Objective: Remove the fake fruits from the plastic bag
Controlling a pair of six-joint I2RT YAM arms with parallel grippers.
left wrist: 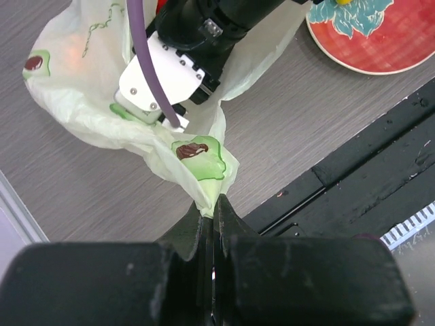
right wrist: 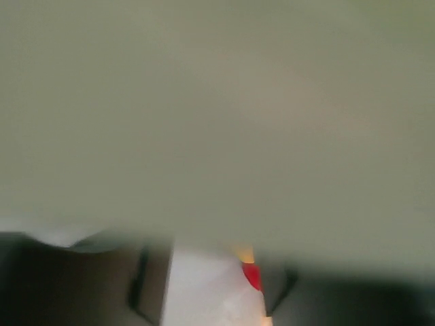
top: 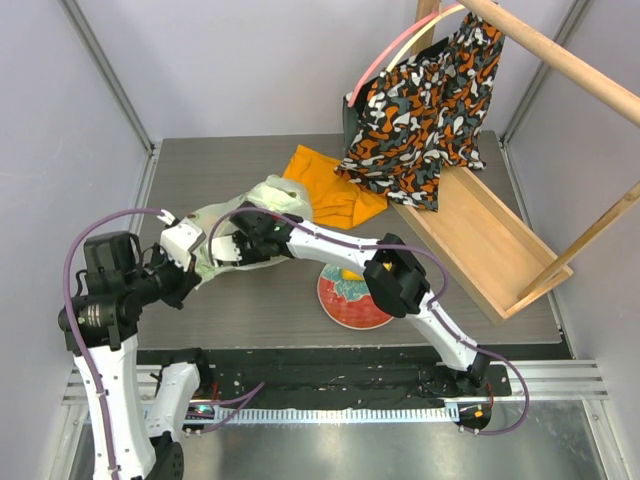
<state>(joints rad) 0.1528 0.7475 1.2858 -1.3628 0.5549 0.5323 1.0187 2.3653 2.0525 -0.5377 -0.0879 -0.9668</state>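
Observation:
The bag film (right wrist: 217, 136) is over my right gripper and the yellow fruit is next to one finger. I should move back and line up the fingers with the fruit (right wrist: 244, 255).
The pale-green plastic bag (top: 262, 200) lies crumpled left of the table's middle. My left gripper (top: 198, 266) is shut on its near corner, and the left wrist view shows the film pinched between the jaws (left wrist: 212, 207). My right gripper (top: 233, 250) reaches into the bag's mouth (left wrist: 75, 88). In the right wrist view the bag film covers almost everything. The right gripper (right wrist: 211, 278) shows blurred, its dark fingers (right wrist: 139, 288) apart, with a red and yellow bit of fruit (right wrist: 250, 272) beside the right finger. One yellow fruit (top: 350, 273) lies on the red floral plate (top: 345, 305).
An orange cloth (top: 330, 190) lies behind the bag. A patterned orange-black fabric bag (top: 425, 110) hangs from a wooden rack (top: 490, 240) at the back right. The plate also shows in the left wrist view (left wrist: 380, 47). A black rail (top: 330, 375) runs along the near edge.

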